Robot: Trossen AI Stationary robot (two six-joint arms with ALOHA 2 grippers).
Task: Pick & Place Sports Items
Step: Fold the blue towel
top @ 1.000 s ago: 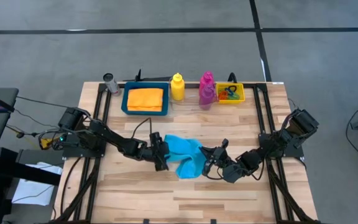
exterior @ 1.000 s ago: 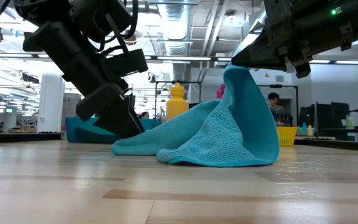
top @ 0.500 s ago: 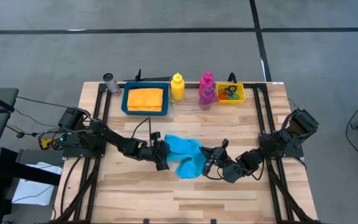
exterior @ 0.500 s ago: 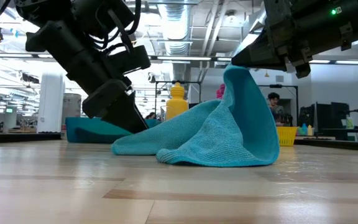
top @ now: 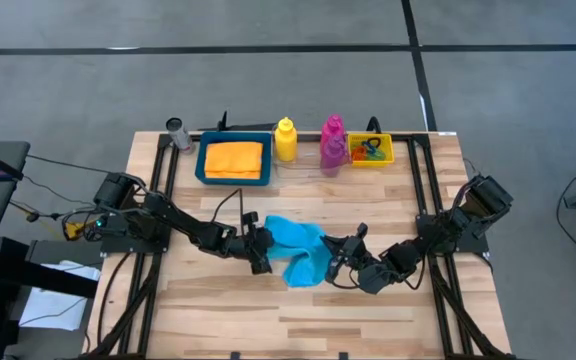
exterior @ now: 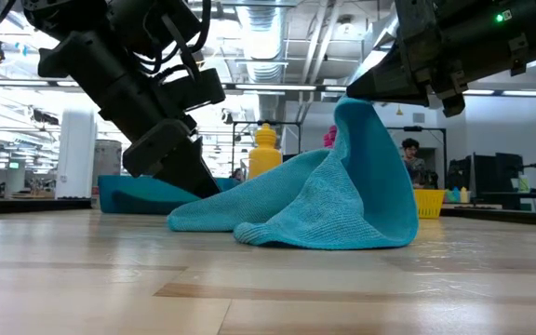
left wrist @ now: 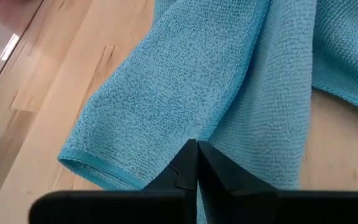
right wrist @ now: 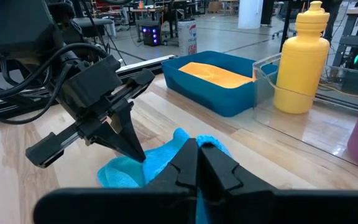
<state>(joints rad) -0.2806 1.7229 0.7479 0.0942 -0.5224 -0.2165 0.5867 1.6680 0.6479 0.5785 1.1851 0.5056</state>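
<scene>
My left gripper is pinching the cyan cloth's edge point(left wrist: 209, 129) past the cloth's loose corner, so it should open, move back slightly and grip that corner before lifting.
The cyan cloth point(top: 294, 246) lies bunched at the table's middle, between both grippers. My left gripper point(top: 263, 250) is shut on its left part. My right gripper point(top: 330, 257) is shut on its right part, raised into a peak point(exterior: 356, 104). The orange cloth point(top: 234, 158) lies in the blue tray point(top: 203, 165). Along the far edge stand the yellow bottle point(top: 285, 140) and the magenta bottle point(top: 332, 138). The coloured rings point(top: 371, 150) sit in the yellow bin point(top: 387, 150). My left gripper pinches a ridge of the cyan cloth point(left wrist: 185, 134) near its left edge between its two fingers, slanting down from the table's left. That end of the cloth lies on the table. My right gripper pinches the cloth's right part point(right wrist: 178, 138) from the table's right side. That part is lifted into a peak point(exterior: 352, 107); the cloth drapes down from it slack, its lower folds point(exterior: 324, 237) on the table.
The tray, the bottles and the bin stand in a row at the far edge, with a small grey cylinder point(top: 176, 130) at the far left. Bare wood point(top: 298, 310) lies toward the near edge. A person point(exterior: 409, 154) shows in the room behind.
My left gripper has shut on the cyan cloth's left part, staying in place. The cloth keeps its shape, its right part still raised by my right gripper.
</scene>
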